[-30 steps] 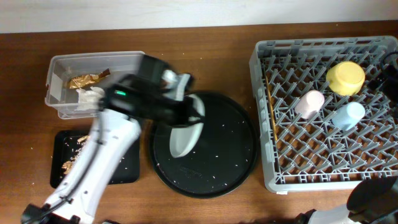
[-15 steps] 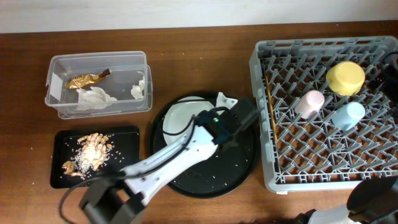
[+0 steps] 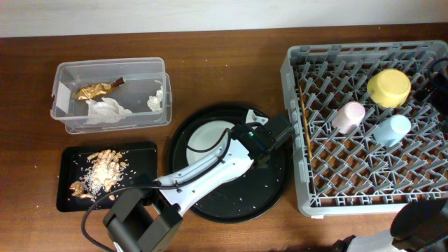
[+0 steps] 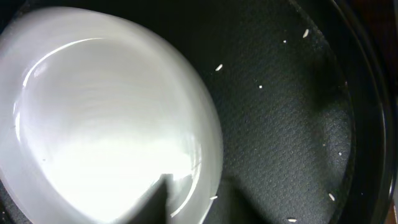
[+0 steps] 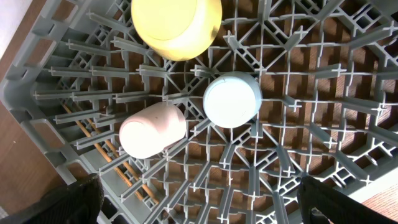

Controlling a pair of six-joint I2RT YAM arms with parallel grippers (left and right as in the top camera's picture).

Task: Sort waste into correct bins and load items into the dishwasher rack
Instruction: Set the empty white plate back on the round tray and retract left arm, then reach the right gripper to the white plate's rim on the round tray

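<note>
My left arm is lying across the plate [image 3: 206,138] to the plate's rim next to the dishwasher rack, so it should move back and my right gripper should grab that rim [image 4: 215,149].
The pale grey plate [image 3: 203,136] lies on the large round black tray [image 3: 259,185]. My left gripper [image 3: 264,136] is at the plate's right edge. In the left wrist view the plate [image 4: 93,112] fills the left, and the gripper [image 4: 199,208] has its fingers either side of the rim, opening to let it go. The yellow bowl [image 3: 389,87], pink cup [image 3: 348,116], blue cup [image 3: 391,129] and chopsticks [image 3: 303,119] are in the dishwasher rack [image 3: 302,203]. My right gripper [image 5: 199,205] is open and empty above the rack.
The clear tub [image 3: 110,63] at the back left holds the gold wrapper [image 3: 98,89] and white tissues [image 3: 105,109]. The shallow black tray [image 3: 66,178] in front of it holds food scraps [image 3: 101,168]. Crumbs dot the round tray.
One second ago my left arm was up by the tub with the plate tilted. The plate now lies flat on the round tray, and the gripper sits at its right rim.
</note>
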